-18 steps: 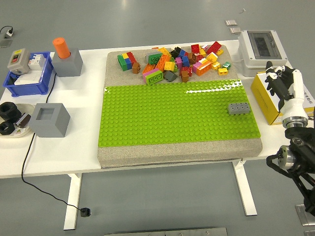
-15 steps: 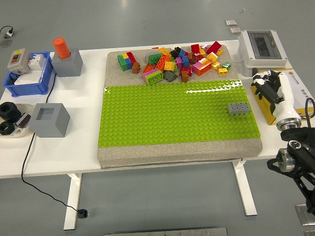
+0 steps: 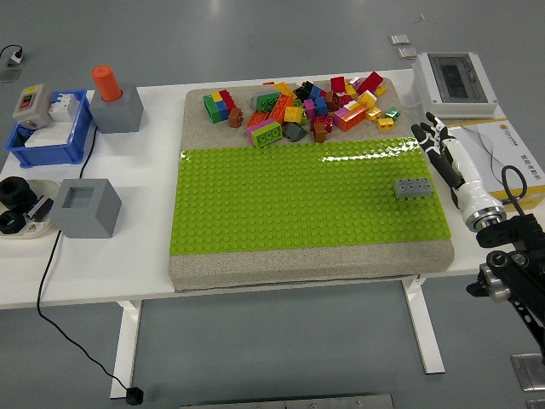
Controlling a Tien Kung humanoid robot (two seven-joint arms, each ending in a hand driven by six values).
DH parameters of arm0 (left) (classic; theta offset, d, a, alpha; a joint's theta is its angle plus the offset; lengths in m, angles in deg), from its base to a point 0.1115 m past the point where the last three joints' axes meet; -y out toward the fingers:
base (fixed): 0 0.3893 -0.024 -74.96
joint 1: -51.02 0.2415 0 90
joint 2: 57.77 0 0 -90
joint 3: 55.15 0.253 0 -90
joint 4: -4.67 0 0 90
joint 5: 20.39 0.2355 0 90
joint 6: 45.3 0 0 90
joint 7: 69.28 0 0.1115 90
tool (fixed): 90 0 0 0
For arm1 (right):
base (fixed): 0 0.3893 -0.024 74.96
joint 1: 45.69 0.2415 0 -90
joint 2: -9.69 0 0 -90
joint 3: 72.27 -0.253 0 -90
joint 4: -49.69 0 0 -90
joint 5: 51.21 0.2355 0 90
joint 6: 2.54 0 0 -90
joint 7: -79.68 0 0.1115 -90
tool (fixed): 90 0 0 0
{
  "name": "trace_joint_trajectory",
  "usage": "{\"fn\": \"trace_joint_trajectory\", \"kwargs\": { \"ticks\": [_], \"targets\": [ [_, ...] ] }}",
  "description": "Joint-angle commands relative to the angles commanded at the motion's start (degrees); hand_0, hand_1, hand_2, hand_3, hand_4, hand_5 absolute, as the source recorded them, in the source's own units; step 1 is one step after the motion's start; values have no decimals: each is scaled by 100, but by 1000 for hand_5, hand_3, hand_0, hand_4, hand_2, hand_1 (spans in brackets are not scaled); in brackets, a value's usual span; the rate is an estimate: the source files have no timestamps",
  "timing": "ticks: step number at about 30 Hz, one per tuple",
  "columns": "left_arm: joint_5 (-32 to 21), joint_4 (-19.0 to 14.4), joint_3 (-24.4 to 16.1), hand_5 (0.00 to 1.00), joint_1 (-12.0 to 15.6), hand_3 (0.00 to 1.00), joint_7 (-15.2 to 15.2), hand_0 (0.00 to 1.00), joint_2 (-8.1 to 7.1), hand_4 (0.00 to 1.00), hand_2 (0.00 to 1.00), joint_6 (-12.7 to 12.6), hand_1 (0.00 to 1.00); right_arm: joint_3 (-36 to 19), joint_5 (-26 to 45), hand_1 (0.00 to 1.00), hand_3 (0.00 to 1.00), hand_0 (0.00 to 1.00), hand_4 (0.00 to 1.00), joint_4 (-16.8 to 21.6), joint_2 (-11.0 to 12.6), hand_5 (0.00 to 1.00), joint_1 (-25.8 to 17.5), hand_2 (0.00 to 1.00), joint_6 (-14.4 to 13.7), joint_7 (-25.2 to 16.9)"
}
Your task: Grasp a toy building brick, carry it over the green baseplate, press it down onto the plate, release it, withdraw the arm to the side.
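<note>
My gripper will lift the grey brick (image 3: pixel 413 188) free while the green baseplate stays flat, because the brick covers only a small patch of studs (image 3: pixel 414 198).
The green baseplate (image 3: pixel 298 200) lies on a grey foam pad in the table's middle. One grey brick (image 3: pixel 414 188) sits on the plate near its right edge. A pile of coloured bricks (image 3: pixel 298 109) lies on the pad behind the plate. My right hand (image 3: pixel 434 138) reaches in from the lower right, fingers spread and empty, just right of the plate's far right corner, off the plate to the right of and behind the grey brick. The left arm is out of view.
A white electrical box (image 3: pixel 458 81) and a yellow box (image 3: pixel 511 162) stand at the right. At the left are a grey block with an orange cylinder (image 3: pixel 113 100), a blue bin (image 3: pixel 47 129), a hollow grey cube (image 3: pixel 85 207) and black tape rolls (image 3: pixel 15 204).
My right hand has swung left from over the yellow box toward the plate's right edge, and its fingers have spread. The bricks have not moved.
</note>
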Motion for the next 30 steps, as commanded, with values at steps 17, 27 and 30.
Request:
{"fn": "trace_joint_trajectory", "kwargs": {
  "ticks": [17, 27, 30],
  "targets": [
    [8, 0, -5, 268, -14, 683, -5, 664, -31, 649, 598, -20, 608, 798, -3584, 859, 698, 681, 750, -546, 959, 52, 1047, 951, 876, 1661],
    [-3, 0, 5, 268, -38, 684, -12, 664, -36, 649, 598, -26, 609, 1623, -4989, 924, 704, 564, 743, -751, 951, 13, 1502, 998, 1260, 1907],
    [-9, 0, 12, 268, -41, 684, -9, 664, -41, 649, 598, -26, 609, 1859, -5038, 924, 704, 564, 743, -766, 966, 13, 1578, 998, 1327, 1926]
  ]
}}
